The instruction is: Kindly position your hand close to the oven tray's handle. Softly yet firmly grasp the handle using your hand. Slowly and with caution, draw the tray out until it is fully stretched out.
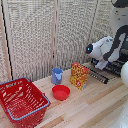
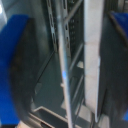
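Observation:
The flat bars (image 1: 105,71) go back into the black oven. The oven tray (image 1: 97,75) will slide straight out and stay level when I pull the tray's handle.
In the exterior view my white hand (image 1: 102,63) hangs at the right, fingers down, just over the oven tray (image 1: 99,76), a flat rack of thin dark bars sticking out of the black oven (image 1: 116,68). In the wrist view the two blue-tipped fingers (image 2: 12,65) stand wide apart. The thin straight handle (image 2: 62,55) runs between them, touching neither finger. The gripper (image 2: 65,65) is open around the bar. More tray bars and the oven's inside show behind it, blurred.
On the wooden table (image 1: 95,107) stand a yellow-red cereal box (image 1: 79,76) next to the tray, a red bowl (image 1: 61,92), a blue cup (image 1: 57,75) and a red wire basket (image 1: 22,100) at the exterior view's left. A wicker screen (image 1: 45,35) closes the back.

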Motion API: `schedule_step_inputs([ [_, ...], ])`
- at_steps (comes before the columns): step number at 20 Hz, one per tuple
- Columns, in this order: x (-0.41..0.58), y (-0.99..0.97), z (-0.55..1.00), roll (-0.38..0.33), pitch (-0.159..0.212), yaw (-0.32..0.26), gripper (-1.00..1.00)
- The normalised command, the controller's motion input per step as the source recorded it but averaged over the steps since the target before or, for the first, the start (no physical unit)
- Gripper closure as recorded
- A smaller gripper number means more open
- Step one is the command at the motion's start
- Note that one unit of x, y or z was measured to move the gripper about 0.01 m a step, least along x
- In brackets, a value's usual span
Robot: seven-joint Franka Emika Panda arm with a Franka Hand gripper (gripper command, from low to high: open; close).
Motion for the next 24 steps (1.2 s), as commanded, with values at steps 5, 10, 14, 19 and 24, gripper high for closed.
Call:
schedule_step_inputs([
  [5,-0.204,-0.06,0.06,-0.143,-0.026,0.000,1.00],
  [10,-0.125,-0.04,0.12,-0.184,0.002,0.002,1.00],
  [14,-0.018,-0.02,0.20,0.001,0.007,0.026,1.00],
  [19,0.000,0.43,0.19,0.063,0.000,0.000,1.00],
  [24,0.000,0.67,0.27,0.111,0.000,0.000,1.00],
])
